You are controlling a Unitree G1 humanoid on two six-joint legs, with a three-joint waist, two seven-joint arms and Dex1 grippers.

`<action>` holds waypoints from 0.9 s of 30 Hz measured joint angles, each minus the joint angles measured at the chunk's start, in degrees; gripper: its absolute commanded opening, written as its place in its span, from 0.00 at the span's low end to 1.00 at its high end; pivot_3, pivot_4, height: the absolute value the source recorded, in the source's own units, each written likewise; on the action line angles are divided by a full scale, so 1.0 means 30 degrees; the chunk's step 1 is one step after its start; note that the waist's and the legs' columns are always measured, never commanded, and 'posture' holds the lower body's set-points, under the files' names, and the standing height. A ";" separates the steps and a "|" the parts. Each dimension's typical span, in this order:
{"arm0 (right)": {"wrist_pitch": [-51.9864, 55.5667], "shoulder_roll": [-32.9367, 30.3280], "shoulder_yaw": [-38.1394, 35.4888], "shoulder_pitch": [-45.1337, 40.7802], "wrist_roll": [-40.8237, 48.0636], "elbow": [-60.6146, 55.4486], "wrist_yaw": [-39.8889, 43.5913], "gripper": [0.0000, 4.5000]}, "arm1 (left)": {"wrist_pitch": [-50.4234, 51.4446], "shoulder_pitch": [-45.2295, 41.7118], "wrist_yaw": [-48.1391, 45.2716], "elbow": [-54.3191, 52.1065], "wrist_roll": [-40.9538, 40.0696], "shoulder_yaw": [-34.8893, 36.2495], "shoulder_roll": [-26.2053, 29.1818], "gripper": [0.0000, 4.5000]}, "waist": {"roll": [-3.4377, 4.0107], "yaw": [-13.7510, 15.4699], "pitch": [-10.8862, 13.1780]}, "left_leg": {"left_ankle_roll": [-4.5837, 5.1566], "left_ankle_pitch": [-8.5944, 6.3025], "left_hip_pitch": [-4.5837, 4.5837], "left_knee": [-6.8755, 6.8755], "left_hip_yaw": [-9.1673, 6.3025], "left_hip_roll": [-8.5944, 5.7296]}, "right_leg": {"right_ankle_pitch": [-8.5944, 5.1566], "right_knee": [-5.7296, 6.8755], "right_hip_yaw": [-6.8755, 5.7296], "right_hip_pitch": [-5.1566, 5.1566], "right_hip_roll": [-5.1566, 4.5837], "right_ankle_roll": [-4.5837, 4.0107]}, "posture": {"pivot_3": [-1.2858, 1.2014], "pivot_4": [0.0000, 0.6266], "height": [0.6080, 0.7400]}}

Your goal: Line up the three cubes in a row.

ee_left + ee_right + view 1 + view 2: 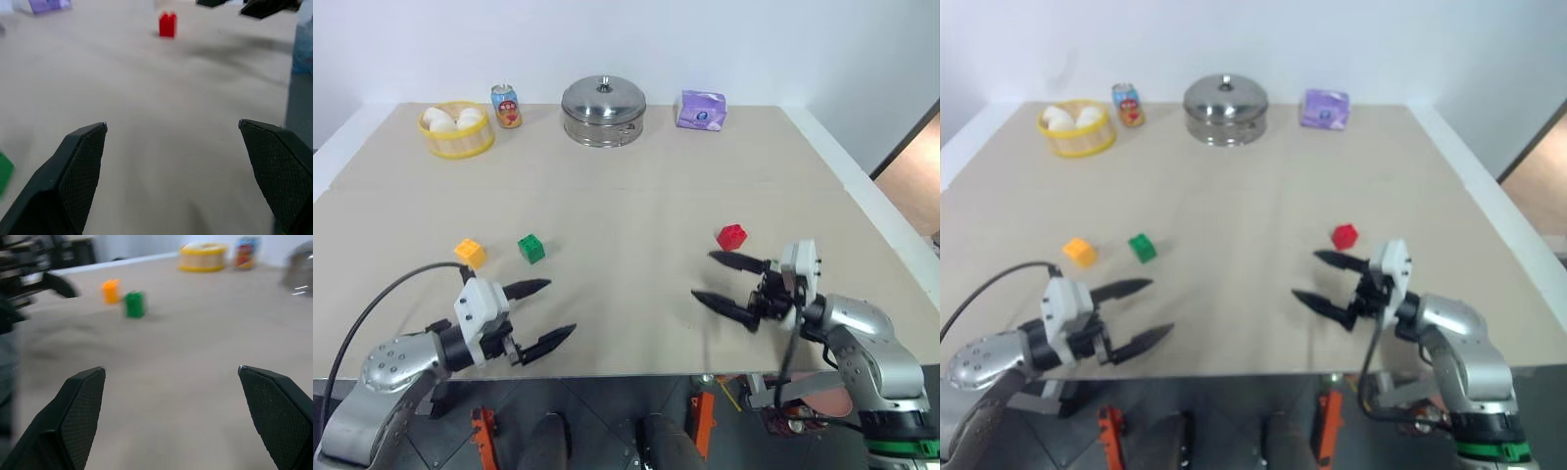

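Observation:
The red cube (731, 237) stands alone just past the wide-open fingers of my right gripper. I should keep swinging them toward it until they are around the cube's sides (724, 241).
Three small studded cubes lie apart on the beige table (626, 206). The yellow-orange cube (470, 252) and the green cube (530, 248) sit close together at the left. The red cube (731, 236) stands alone at the right. My left gripper (550, 313) hangs open over the table's near edge, just nearer than the green cube, nothing between its fingers. My right gripper (715, 277) is open too, pointing left, its far finger just nearer than the red cube and not touching it. The red cube (167, 24) and the green cube (134, 304) also appear in the wrist views.
Along the far edge stand a yellow basket of eggs (456, 130), a soda can (506, 106), a lidded steel pot (603, 111) and a purple packet (702, 110). The table's near edge runs just under both grippers.

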 measured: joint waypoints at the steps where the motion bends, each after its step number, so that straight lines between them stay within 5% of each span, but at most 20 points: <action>1: 0.0531 0.0087 -0.0003 -0.0756 -0.0386 0.0480 -0.1054 1.00 | -0.0004 -0.0680 0.0106 0.0017 0.0035 -0.0406 -0.0354 0.99 | -0.0001 0.0001 -0.0001 | -0.0001 0.0000 -0.0014 0.0021 0.0005 -0.0003 | 0.0025 -0.0001 0.0010 -0.0004 0.0001 0.0017 | 0.52 0.24 0.99; 11: 0.1368 0.1739 -0.0254 -0.2782 -0.3846 0.2515 -0.8425 1.00 | -0.0233 -0.5852 0.0106 0.3704 0.1109 -0.3824 -0.3441 0.99 | -0.0009 0.0004 -0.0022 | 0.0023 0.0003 -0.0038 0.0041 0.0030 -0.0027 | 0.0044 0.0000 0.0119 0.0004 0.0041 0.0104 | 0.52 0.24 0.99; 27: 0.0306 0.2243 -0.0308 -0.5236 -0.4626 0.9214 -0.8849 1.00 | -0.2236 -0.9421 0.1405 0.7881 0.3032 -0.4790 -0.7736 0.99 | -0.0004 -0.0043 -0.0023 | 0.0069 0.0024 -0.0022 0.0045 0.0058 -0.0042 | 0.0109 -0.0001 0.0180 0.0011 0.0056 0.0167 | 0.52 0.24 0.99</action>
